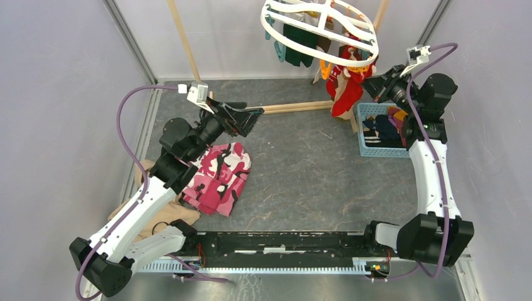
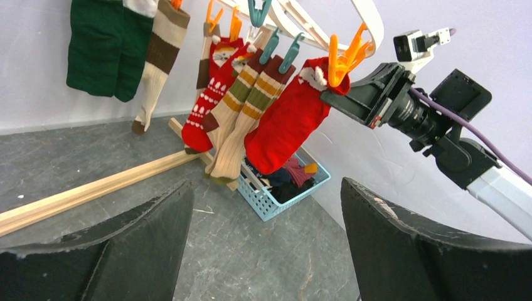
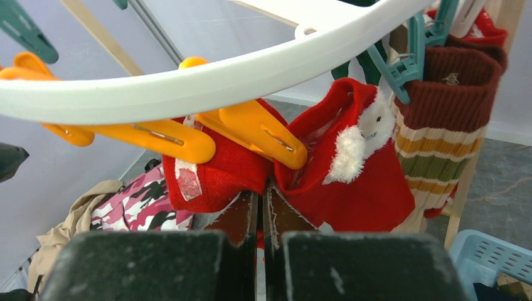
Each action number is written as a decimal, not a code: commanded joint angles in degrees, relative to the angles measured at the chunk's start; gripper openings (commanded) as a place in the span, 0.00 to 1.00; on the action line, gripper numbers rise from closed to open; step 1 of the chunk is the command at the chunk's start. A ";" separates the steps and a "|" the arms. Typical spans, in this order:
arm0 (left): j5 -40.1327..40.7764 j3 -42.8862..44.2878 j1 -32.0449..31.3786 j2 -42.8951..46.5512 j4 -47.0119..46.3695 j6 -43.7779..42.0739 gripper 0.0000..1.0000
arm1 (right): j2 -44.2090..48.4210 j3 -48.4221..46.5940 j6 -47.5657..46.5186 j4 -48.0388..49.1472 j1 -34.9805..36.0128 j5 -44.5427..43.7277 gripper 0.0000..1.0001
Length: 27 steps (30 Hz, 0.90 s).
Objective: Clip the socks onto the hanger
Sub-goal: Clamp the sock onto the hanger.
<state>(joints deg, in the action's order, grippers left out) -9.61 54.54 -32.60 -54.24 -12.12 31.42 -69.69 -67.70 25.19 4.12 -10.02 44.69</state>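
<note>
My right gripper goes on holding the cuff up until the clip carries the sock, because the orange clip's tips (image 3: 295, 157) are over the red sock's cuff (image 3: 286, 179).
The white oval hanger (image 1: 295, 39) hangs at the back with several socks clipped to it: a dark green pair (image 2: 106, 50), tan-striped ones (image 2: 241, 116) and a red-and-white patterned one (image 2: 210, 103). A plain red sock (image 2: 288, 122) with a white pompom hangs under an orange clip (image 2: 342, 59). My right gripper (image 3: 263, 188) is shut on this red sock's cuff, just below the orange clips (image 3: 254, 132). It shows at the hanger's right end (image 1: 371, 84). My left gripper (image 2: 266, 188) stands open and holds nothing, high over the floor left of the hanger (image 1: 248, 119).
A blue basket (image 1: 383, 152) with more socks sits under the right arm. A pink camouflage cloth (image 1: 219, 175) and a tan cloth (image 1: 135, 207) lie beside the left arm. The wooden rack's base bar (image 1: 295, 108) runs across the floor; its poles rise at the back.
</note>
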 commanded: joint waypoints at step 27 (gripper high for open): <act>-4.83 -10.65 -0.10 1.39 -9.67 -14.30 0.95 | -9.98 -8.04 4.87 5.36 -6.23 10.03 0.12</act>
<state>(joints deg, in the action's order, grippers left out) -12.62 44.36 -32.60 -53.08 -17.15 21.19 -80.38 -74.06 30.37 6.83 -15.92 52.27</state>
